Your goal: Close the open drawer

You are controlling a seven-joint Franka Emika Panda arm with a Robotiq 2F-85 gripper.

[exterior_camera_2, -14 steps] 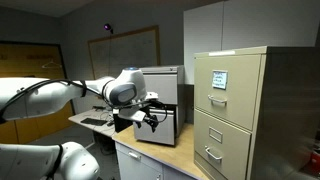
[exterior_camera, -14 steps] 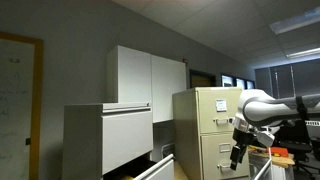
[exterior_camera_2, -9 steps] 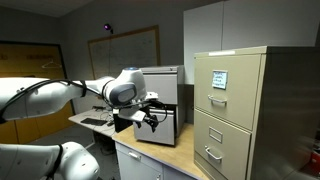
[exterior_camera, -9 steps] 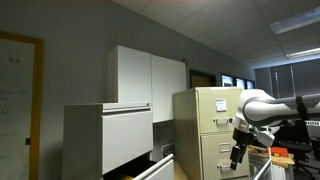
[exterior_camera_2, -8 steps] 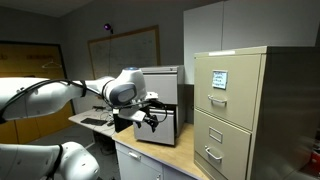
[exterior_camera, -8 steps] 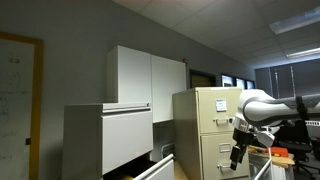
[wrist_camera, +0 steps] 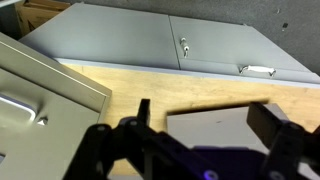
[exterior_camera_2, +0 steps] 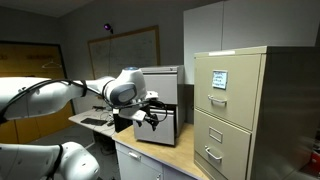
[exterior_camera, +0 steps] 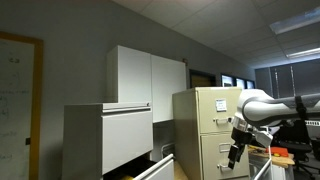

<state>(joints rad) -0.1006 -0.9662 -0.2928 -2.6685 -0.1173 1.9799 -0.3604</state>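
Note:
I can see open space between my gripper and the light grey drawer standing out (exterior_camera_2: pixel 158 131), so I should go on toward its top edge (exterior_camera: pixel 158 164) until my gripper gets there.
The broad pale cabinet (exterior_camera: pixel 108 135) has a light grey drawer (exterior_camera: pixel 152 167) standing out at its bottom, with dark space behind the front. In an exterior view the drawer (exterior_camera_2: pixel 163 128) shows below the cabinet's dark opening. My gripper (exterior_camera: pixel 236 154) hangs in front of the cabinet, to the left of the beige filing cabinet. It also shows in an exterior view (exterior_camera_2: pixel 150 119), well to the right of the cabinet's dark opening. In the wrist view the gripper (wrist_camera: pixel 205 112) is open and empty, with a flat grey surface (wrist_camera: pixel 215 122) between its fingers.
A tall beige filing cabinet (exterior_camera: pixel 204 128) with handled drawers stands beside the pale cabinet and shows in both exterior views (exterior_camera_2: pixel 236 110). White wall cupboards (exterior_camera: pixel 147 78) hang above. The wrist view shows a wooden top (wrist_camera: pixel 120 82) and handled drawer fronts (wrist_camera: pixel 183 45).

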